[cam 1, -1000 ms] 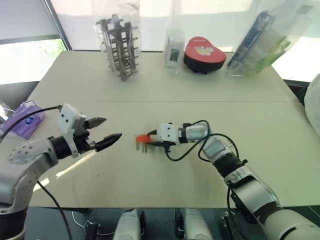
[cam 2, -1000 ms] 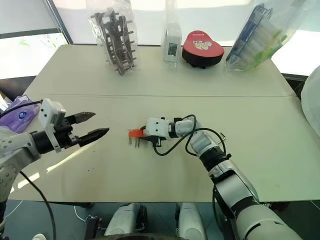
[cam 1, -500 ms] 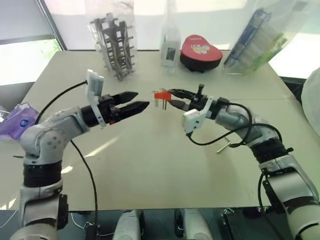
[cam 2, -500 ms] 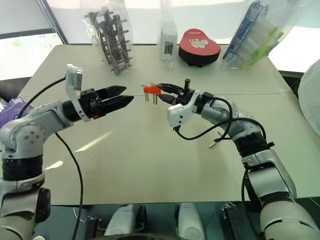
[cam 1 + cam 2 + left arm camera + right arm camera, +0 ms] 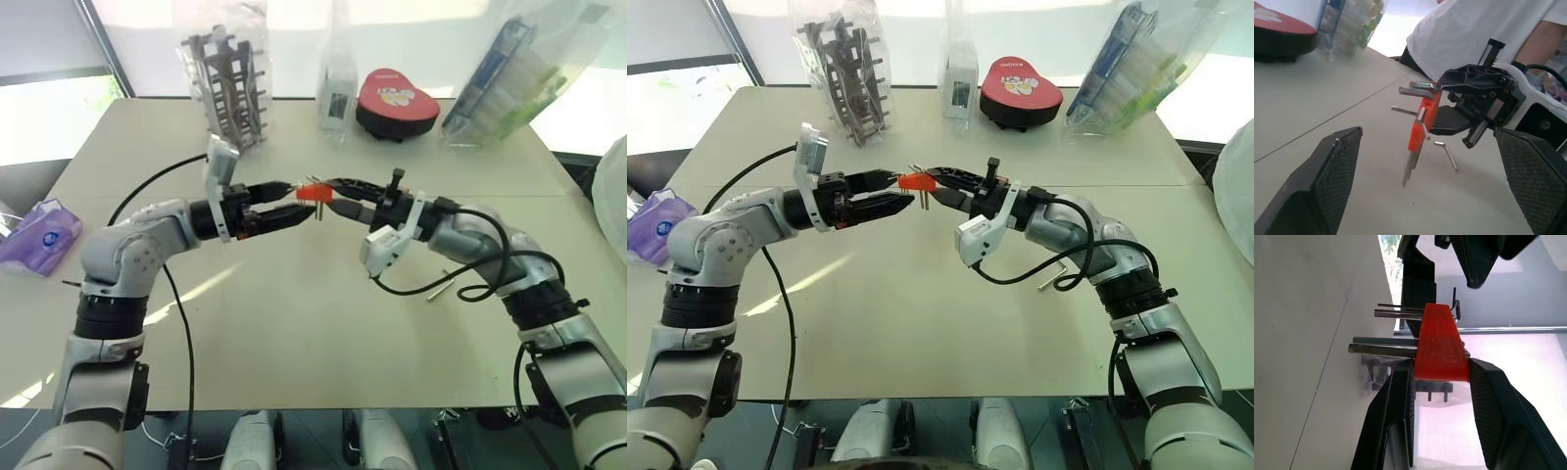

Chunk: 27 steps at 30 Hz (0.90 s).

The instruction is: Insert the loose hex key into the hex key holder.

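I expect grey keys (image 5: 1410, 167) to stay with the hex key holder (image 5: 314, 193) when I carry and tilt it, because they run through the block and poke out below.
The hex key holder (image 5: 312, 190), a small orange-red block with several thin grey keys sticking out, hangs above the table's middle. My right gripper (image 5: 328, 188) is shut on it, one finger on each side of the block (image 5: 1441, 345). My left gripper (image 5: 294, 200) faces it from the left, open, with its fingertips (image 5: 1344, 147) right at the holder (image 5: 1422, 125); I cannot tell whether they touch. The loose hex key (image 5: 441, 287), a thin L-shaped metal rod, lies bare on the table below my right forearm, and also appears beyond the holder as the hex key (image 5: 1447, 154).
Along the table's far edge stand a grey rack in a plastic bag (image 5: 235, 93), a clear bottle (image 5: 338, 98), a red heart-shaped box (image 5: 395, 101) and a plastic package (image 5: 519, 78). A purple packet (image 5: 39, 233) lies at the left. A person in a white shirt (image 5: 1474, 29) is at the right side.
My right gripper has lifted the holder off the table and rolled its wrist. My left gripper has risen and moved right until its open fingers reach the holder. The whole view has also shifted.
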Each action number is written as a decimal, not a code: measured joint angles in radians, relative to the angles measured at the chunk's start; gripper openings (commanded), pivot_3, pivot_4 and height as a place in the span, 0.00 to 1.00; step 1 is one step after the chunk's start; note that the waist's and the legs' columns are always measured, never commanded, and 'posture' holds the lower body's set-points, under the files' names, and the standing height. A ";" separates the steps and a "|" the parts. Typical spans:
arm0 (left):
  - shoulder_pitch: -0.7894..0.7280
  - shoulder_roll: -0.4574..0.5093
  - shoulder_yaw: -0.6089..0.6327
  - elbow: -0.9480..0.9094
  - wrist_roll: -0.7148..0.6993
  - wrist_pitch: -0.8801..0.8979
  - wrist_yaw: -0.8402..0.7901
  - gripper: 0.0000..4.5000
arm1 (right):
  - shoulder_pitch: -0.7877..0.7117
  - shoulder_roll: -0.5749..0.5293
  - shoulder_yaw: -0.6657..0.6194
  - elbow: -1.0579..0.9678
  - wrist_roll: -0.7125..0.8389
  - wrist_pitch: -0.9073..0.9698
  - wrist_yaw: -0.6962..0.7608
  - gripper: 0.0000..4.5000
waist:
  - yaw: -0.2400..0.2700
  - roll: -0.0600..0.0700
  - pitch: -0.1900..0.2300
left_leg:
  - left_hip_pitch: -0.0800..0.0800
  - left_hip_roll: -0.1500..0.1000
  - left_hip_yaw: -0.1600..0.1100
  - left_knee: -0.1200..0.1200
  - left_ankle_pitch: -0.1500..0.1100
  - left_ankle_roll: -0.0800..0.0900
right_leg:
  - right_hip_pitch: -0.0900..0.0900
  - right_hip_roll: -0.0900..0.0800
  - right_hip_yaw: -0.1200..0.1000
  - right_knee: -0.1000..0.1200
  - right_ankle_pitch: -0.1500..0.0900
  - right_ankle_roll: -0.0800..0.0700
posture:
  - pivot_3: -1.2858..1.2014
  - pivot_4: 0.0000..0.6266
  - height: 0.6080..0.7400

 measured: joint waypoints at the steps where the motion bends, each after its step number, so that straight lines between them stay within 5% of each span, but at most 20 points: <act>1: -0.005 -0.004 0.000 0.001 0.004 -0.003 -0.001 1.00 | 0.000 0.000 -0.001 -0.007 0.002 0.003 0.004 0.23 | 0.000 0.000 0.000 | 0.000 0.000 0.000 0.000 0.000 0.000 | 0.000 0.000 0.000 0.000 0.000 0.000 | 0.52 0.24 1.00; 6: -0.011 -0.024 0.000 0.019 0.019 -0.018 -0.005 1.00 | 0.001 0.000 -0.001 -0.027 0.021 0.023 0.029 0.23 | 0.001 0.000 0.000 | 0.000 0.000 0.000 0.000 0.000 0.000 | 0.000 0.000 0.000 0.000 0.000 0.000 | 0.52 0.24 1.00; 8: -0.013 -0.030 0.000 0.021 0.023 -0.020 -0.007 0.88 | 0.002 -0.001 -0.001 -0.027 0.022 0.029 0.036 0.23 | 0.001 0.000 0.000 | 0.000 0.000 0.000 0.000 0.000 0.000 | 0.000 0.000 0.000 0.000 0.000 0.000 | 0.52 0.24 1.00; 16: -0.018 -0.055 -0.006 0.030 0.040 -0.034 -0.031 0.02 | 0.005 -0.009 -0.008 -0.037 0.039 0.042 0.054 0.23 | 0.003 0.000 0.000 | 0.000 0.000 0.000 0.000 0.000 0.000 | 0.000 0.000 0.000 0.000 0.000 0.000 | 0.52 0.24 1.00; 24: -0.023 -0.076 -0.022 0.036 0.068 -0.043 -0.040 0.01 | 0.016 -0.030 -0.017 -0.046 0.049 0.043 0.085 0.23 | 0.003 0.000 0.000 | 0.000 0.000 0.000 0.000 0.000 0.000 | 0.000 0.000 0.000 0.000 0.000 0.000 | 0.52 0.24 1.00; 27: -0.023 -0.077 -0.024 0.038 0.075 -0.043 -0.041 0.00 | 0.026 -0.032 -0.019 -0.061 0.072 0.053 0.111 0.53 | 0.003 0.000 0.000 | 0.000 0.000 0.000 0.000 0.000 0.000 | 0.000 0.000 0.000 0.000 0.000 0.000 | 0.52 0.24 1.00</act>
